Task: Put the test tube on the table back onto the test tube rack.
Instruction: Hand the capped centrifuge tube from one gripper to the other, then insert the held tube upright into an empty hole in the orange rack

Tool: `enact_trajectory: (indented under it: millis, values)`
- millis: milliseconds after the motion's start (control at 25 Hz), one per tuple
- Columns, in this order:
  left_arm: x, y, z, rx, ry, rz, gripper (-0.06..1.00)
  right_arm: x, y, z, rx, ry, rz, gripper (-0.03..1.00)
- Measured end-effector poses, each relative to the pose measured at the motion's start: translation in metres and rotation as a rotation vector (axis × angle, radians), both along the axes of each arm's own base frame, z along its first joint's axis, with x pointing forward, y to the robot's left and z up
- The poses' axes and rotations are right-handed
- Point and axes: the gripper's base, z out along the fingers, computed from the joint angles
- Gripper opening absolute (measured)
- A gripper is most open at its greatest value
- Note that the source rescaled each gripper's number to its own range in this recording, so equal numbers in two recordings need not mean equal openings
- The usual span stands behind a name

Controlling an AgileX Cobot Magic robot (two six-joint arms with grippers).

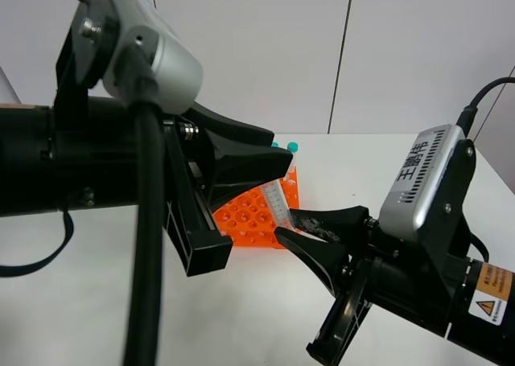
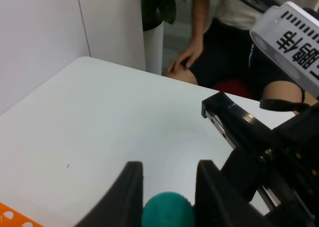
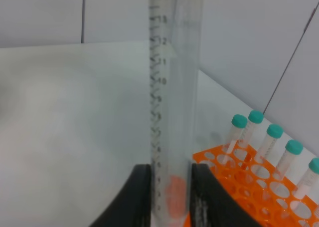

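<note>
My right gripper should open and move clear while my left gripper is on the teal cap [image 2: 168,210], because my right gripper covers the pointed end [image 3: 170,199] that must go into the rack.
The test tube [image 1: 278,201] hangs tilted in the air over the orange test tube rack [image 1: 249,217], between my two grippers. My right gripper [image 1: 288,224] is shut on its lower, pointed end; the right wrist view shows the clear graduated tube [image 3: 172,87] between the fingers [image 3: 142,197]. My left gripper [image 1: 278,169] reaches in from above. In the left wrist view its fingers [image 2: 132,187] press on both sides of the teal cap [image 2: 167,212]. The rack [image 3: 239,187] stands on the white table [image 1: 362,165] with several teal-capped tubes [image 3: 266,139] along its far rows.
My left arm fills the left half of the exterior view and hides part of the rack. A seated person [image 2: 224,37] and a white plant pot [image 2: 154,42] are beyond the table's edge. Grey wall panels [image 1: 402,44] stand behind the table.
</note>
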Motion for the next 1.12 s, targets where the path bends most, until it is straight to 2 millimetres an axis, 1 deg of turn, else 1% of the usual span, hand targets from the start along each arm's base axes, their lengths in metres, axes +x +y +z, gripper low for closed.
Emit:
enact_trajectory:
  millis: [80,120,200,280,320,400,480,640,680,800,840,960,1120]
  values:
    - [0.0,0.0,0.0,0.0,0.0,0.001,0.01,0.0,0.0,0.0,-0.003,-0.005,0.005,0.06]
    - [0.0,0.0,0.0,-0.001,-0.001,0.003,0.01,0.0,0.0,0.0,-0.005,-0.01,0.008,0.11]
    - [0.001,0.0,0.0,-0.001,-0.003,0.008,0.01,-0.001,0.001,0.0,-0.008,-0.015,0.013,0.26]
    - [0.001,0.0,0.0,-0.001,-0.003,0.008,0.01,-0.001,0.001,0.0,-0.008,-0.015,0.013,0.47]
    - [0.001,0.0,0.0,-0.001,-0.003,0.008,0.01,-0.001,0.001,0.0,-0.007,-0.014,0.012,0.54]
    - [0.001,0.0,0.0,-0.001,-0.003,0.008,0.01,0.0,0.0,0.0,-0.003,-0.007,0.006,0.63]
    - [0.001,0.0,0.0,-0.001,-0.003,0.008,0.01,0.0,0.0,0.0,0.001,0.001,-0.001,0.66]
    - [0.001,0.0,0.0,-0.002,-0.004,0.009,0.01,0.0,0.0,-0.001,0.0,0.022,-0.007,0.69]
    - [0.001,0.0,0.0,-0.002,-0.004,0.009,0.01,0.0,0.0,-0.003,-0.01,0.033,-0.002,0.74]
    - [0.001,0.0,0.0,-0.002,-0.004,0.01,0.01,-0.002,-0.001,-0.007,-0.032,0.083,0.002,0.93]
    - [0.001,0.0,0.0,-0.002,-0.004,0.01,0.01,-0.002,-0.001,-0.008,-0.031,0.101,-0.004,0.97]
    - [0.001,0.0,0.0,-0.002,-0.004,0.01,0.01,-0.001,-0.002,-0.009,-0.029,0.128,-0.029,1.0]
    - [0.001,0.0,0.0,-0.002,-0.004,0.01,0.01,0.007,-0.01,-0.015,-0.065,0.181,-0.107,1.0]
